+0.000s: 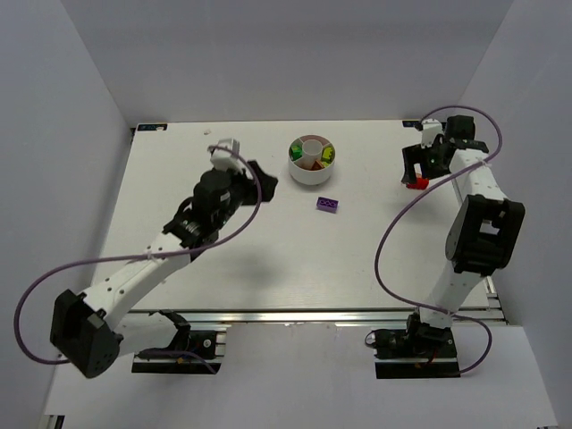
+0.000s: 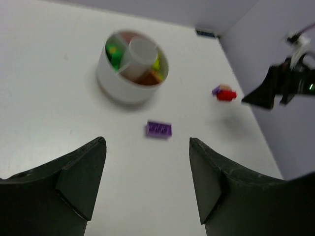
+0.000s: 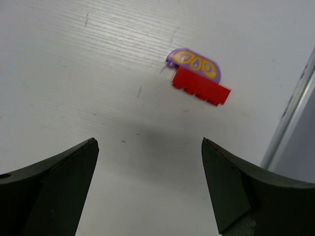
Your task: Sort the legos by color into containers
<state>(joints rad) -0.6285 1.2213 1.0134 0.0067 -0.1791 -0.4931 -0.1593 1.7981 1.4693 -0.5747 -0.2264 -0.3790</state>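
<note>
The purple rounded piece is stuck to the red brick. My right gripper should hold the red brick while my left gripper pulls that piece off.
The white dish stands at the table's back middle, with green, yellow-green and reddish bricks in its wedges; it also shows in the left wrist view. A purple brick lies on the table just in front of the dish. A red brick lies at the right, touching a purple rounded piece with yellow ovals. My left gripper is open and empty, left of the dish. My right gripper is open and empty just above the red brick.
The table's right edge and side wall run close beside the red brick. White walls enclose the table at the left, back and right. The right arm's gripper shows at the right of the left wrist view.
</note>
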